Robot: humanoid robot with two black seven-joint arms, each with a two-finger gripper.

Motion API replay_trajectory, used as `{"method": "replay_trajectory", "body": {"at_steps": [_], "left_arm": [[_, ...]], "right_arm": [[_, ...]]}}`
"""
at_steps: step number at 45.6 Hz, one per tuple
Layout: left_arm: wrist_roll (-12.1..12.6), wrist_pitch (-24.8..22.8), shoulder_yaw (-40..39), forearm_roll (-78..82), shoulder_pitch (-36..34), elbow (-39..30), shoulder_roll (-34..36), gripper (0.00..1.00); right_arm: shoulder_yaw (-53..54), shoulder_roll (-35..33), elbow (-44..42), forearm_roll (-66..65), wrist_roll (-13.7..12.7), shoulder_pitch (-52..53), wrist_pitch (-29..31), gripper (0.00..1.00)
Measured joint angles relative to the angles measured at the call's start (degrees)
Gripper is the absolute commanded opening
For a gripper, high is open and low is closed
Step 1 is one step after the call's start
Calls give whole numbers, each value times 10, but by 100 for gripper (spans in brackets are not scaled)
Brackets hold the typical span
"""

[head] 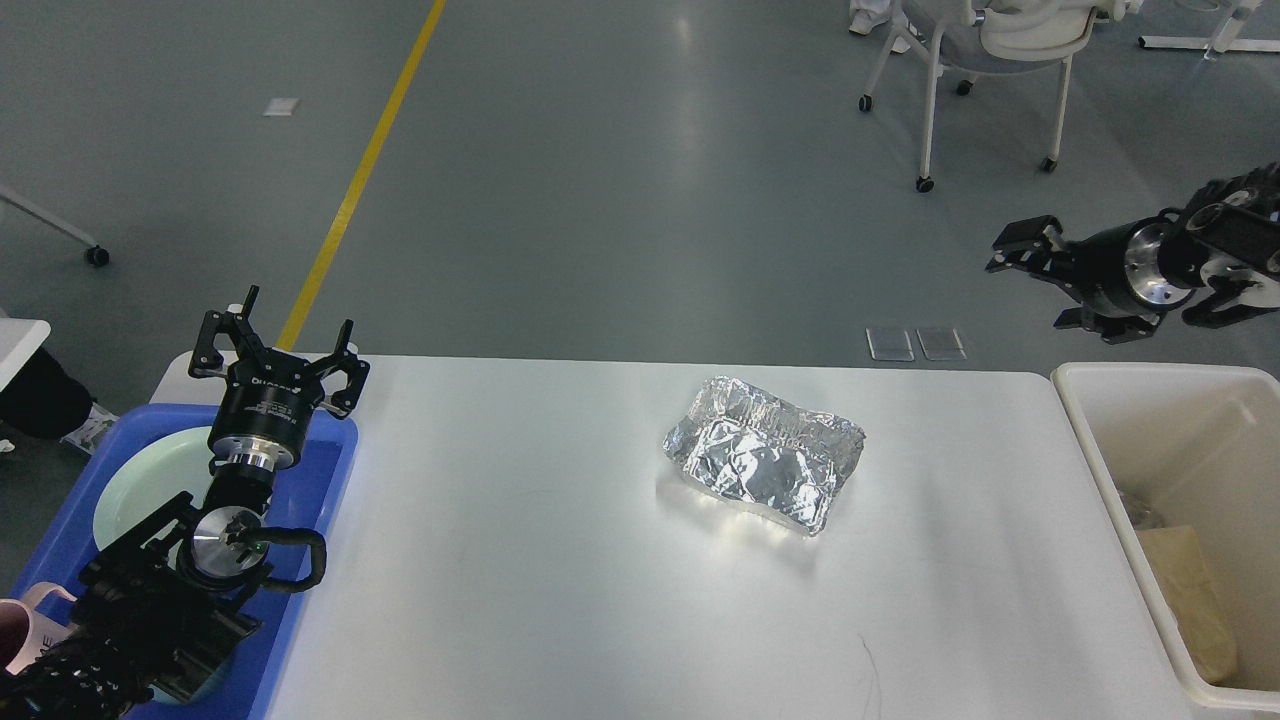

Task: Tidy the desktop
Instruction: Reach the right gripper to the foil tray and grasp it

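I expect the crumpled silver foil container [768, 452] to stay spread out when I lift it by one edge, because its creased near edge [746, 504] stands above a shadow.
The white desktop [550, 560] carries a crumpled silver foil container [765, 455] right of its middle. My left gripper [280, 345] is open and empty. It stands upright over the far end of the blue tray [335, 470] at the desktop's left edge. My right gripper [1030, 278] is open and empty. It hangs in the air above and beyond the far left corner of the cream bin [1100, 470], pointing left, well right of the foil container.
The blue tray holds a pale green plate [135, 490], and a pink mug [20, 630] sits at its near end. The cream bin holds a tan item [1185, 590] and some crumpled clear material. A wheeled chair [990, 60] stands on the floor beyond.
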Motion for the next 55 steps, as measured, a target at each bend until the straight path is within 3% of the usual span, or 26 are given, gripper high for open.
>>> {"method": "replay_trajectory", "body": {"at_steps": [6, 16, 29, 47, 50, 53, 55], "left_arm": [[0, 0, 0, 0, 0, 0, 0, 97], [0, -1, 0, 0, 0, 0, 0, 97], [0, -1, 0, 0, 0, 0, 0, 97], [0, -1, 0, 0, 0, 0, 0, 97], [0, -1, 0, 0, 0, 0, 0, 97], [0, -1, 0, 0, 0, 0, 0, 97], [0, -1, 0, 0, 0, 0, 0, 97]], "right_arm": [[1, -3, 147, -46, -2, 56, 1, 100], [0, 7, 211, -52, -2, 48, -9, 100], [14, 63, 113, -51, -2, -121, -126, 100], [93, 142, 7, -51, 0, -252, -201, 100], [94, 156, -7, -51, 2, -266, -216, 86], [95, 166, -18, -51, 5, -275, -232, 47], [94, 170, -25, -51, 8, -280, -246, 26]]}}
